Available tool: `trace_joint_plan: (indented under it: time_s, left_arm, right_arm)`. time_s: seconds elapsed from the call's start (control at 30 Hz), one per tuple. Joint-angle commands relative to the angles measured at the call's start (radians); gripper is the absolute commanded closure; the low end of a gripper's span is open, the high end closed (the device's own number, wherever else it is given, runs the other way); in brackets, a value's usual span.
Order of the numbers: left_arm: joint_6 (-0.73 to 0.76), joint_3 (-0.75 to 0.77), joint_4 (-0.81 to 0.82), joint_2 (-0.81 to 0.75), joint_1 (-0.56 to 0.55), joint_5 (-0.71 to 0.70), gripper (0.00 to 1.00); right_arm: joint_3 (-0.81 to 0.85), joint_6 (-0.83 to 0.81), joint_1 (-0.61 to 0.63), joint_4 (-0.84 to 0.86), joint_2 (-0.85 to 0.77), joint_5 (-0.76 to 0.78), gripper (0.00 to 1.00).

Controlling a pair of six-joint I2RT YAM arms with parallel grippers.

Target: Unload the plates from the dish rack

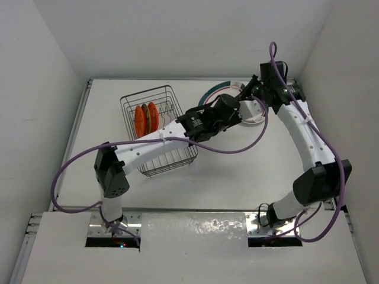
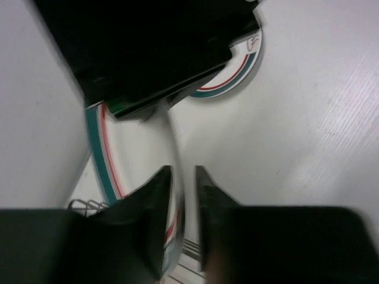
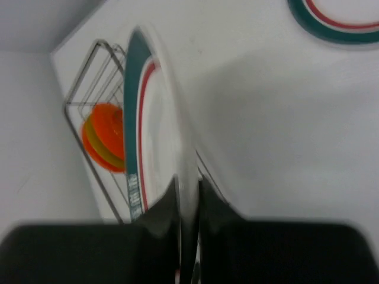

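The upright plate's rim (image 1: 212, 93) is in my right gripper near the flat plate (image 1: 254, 119). My left gripper should open, and my right gripper should stack the upright plate there.
A white plate with a teal-and-red rim band (image 1: 214, 90) (image 3: 157, 130) is held upright on edge above the table, right of the dish rack (image 1: 157, 131). My right gripper (image 1: 253, 89) (image 3: 188, 189) is shut on its rim. My left gripper (image 1: 238, 99) (image 2: 183, 177) has its jaws on either side of the same plate (image 2: 127, 154), with a gap at the right finger. A second white banded plate (image 1: 256, 118) (image 2: 240, 74) (image 3: 343, 18) lies flat on the table. Two orange plates (image 1: 145, 118) (image 3: 103, 136) stand in the rack.
The wire rack (image 3: 89, 89) sits left of centre on the table. Both arms meet at the back right, close to the rear wall. The left arm's purple cable loops over the table between rack and flat plate.
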Motion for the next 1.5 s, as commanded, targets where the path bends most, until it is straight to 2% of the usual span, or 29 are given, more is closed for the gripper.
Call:
trace_joint_plan:
  time_s: [0.0, 0.03, 0.07, 0.1, 0.13, 0.2, 0.23, 0.3, 0.33, 0.4, 0.5, 0.57, 0.73, 0.77, 0.93, 0.97, 1.0, 1.03, 1.07, 1.13, 1.17, 1.23, 1.4, 1.47]
  left_arm:
    - [-0.035, -0.002, 0.127, -0.043, -0.004, 0.009, 0.69]
    - [-0.056, -0.016, 0.134, -0.049, -0.003, 0.011, 0.36]
    - [-0.069, -0.029, 0.142, -0.058, -0.001, -0.006, 0.13]
    - [-0.087, -0.06, 0.15, -0.078, 0.003, -0.017, 0.0]
    - [-0.113, -0.074, 0.145, -0.087, 0.017, -0.032, 0.0]
    - [-0.271, -0.1, 0.096, -0.133, 0.049, -0.043, 0.0]
    - [-0.411, -0.12, 0.084, -0.156, 0.102, -0.028, 0.0]
    - [-0.582, -0.216, 0.065, -0.255, 0.185, 0.049, 0.0]
    - [-0.733, -0.261, 0.065, -0.291, 0.288, 0.079, 0.0]
    - [-0.837, -0.362, 0.052, -0.386, 0.421, 0.156, 0.0]
    - [-0.814, -0.401, 0.01, -0.458, 0.48, 0.149, 0.0]
    - [-0.782, -0.395, -0.02, -0.478, 0.505, 0.114, 0.0]
    - [-0.771, -0.395, -0.08, -0.518, 0.562, 0.107, 0.0]
    - [-0.777, -0.407, -0.083, -0.526, 0.572, 0.112, 0.0]
    - [-0.876, -0.435, -0.102, -0.528, 0.666, 0.184, 0.0]
    - [-0.885, -0.432, -0.111, -0.522, 0.692, 0.187, 0.0]
    - [-0.915, -0.427, -0.125, -0.515, 0.707, 0.183, 0.0]
    - [-0.931, -0.41, -0.161, -0.493, 0.72, 0.184, 0.0]
    - [-0.954, -0.401, -0.178, -0.48, 0.753, 0.193, 0.0]
    - [-0.971, -0.378, -0.221, -0.434, 0.779, 0.236, 0.0]
    - [-0.978, -0.372, -0.229, -0.42, 0.798, 0.256, 0.0]
    - [-0.974, -0.362, -0.235, -0.387, 0.806, 0.297, 0.0]
    - [-0.983, -0.369, -0.226, -0.357, 0.807, 0.316, 0.0]
    - [-0.986, -0.373, -0.22, -0.351, 0.807, 0.324, 0.0]
  right_arm:
    - [-0.034, 0.061, -0.026, 0.118, -0.004, -0.055, 1.0]
    - [-0.051, 0.079, -0.041, 0.142, -0.005, -0.032, 1.0]
    - [-0.066, 0.087, -0.05, 0.158, -0.01, -0.012, 1.0]
    - [-0.092, 0.096, -0.061, 0.174, -0.021, 0.014, 1.0]
    - [-0.126, 0.121, -0.085, 0.231, -0.05, 0.046, 1.0]
    - [-0.276, 0.183, -0.127, 0.321, -0.086, 0.158, 1.0]
    - [-0.395, 0.211, -0.142, 0.446, -0.125, 0.197, 1.0]
    - [-0.501, 0.254, -0.159, 0.559, -0.149, 0.342, 1.0]
    - [-0.576, 0.277, -0.167, 0.648, -0.157, 0.388, 1.0]
    - [-0.65, 0.279, -0.174, 0.777, -0.139, 0.48, 1.0]
    - [-0.703, 0.35, -0.188, 0.863, -0.087, 0.513, 1.0]
    - [-0.743, 0.362, -0.222, 1.016, -0.044, 0.495, 1.0]
    - [-0.658, 0.356, -0.234, 1.07, 0.122, 0.449, 1.0]
    - [-0.651, 0.366, -0.237, 1.08, 0.143, 0.441, 0.96]
    - [-0.462, 0.336, -0.24, 0.973, 0.344, 0.294, 0.55]
    - [-0.412, 0.32, -0.24, 0.845, 0.379, 0.26, 0.36]
    - [-0.287, 0.302, -0.239, 0.761, 0.442, 0.242, 0.23]
    - [-0.211, 0.287, -0.236, 0.642, 0.473, 0.229, 0.1]
    - [-0.074, 0.247, -0.23, 0.422, 0.501, 0.229, 0.01]
    - [0.021, 0.204, -0.224, 0.232, 0.539, 0.302, 0.01]
    - [0.065, 0.176, -0.216, 0.08, 0.533, 0.352, 0.01]
    - [0.044, 0.156, -0.213, -0.039, 0.489, 0.445, 0.01]
    - [-0.061, 0.104, -0.213, -0.1, 0.361, 0.492, 0.01]
    - [-0.13, 0.081, -0.214, -0.056, 0.305, 0.469, 0.01]
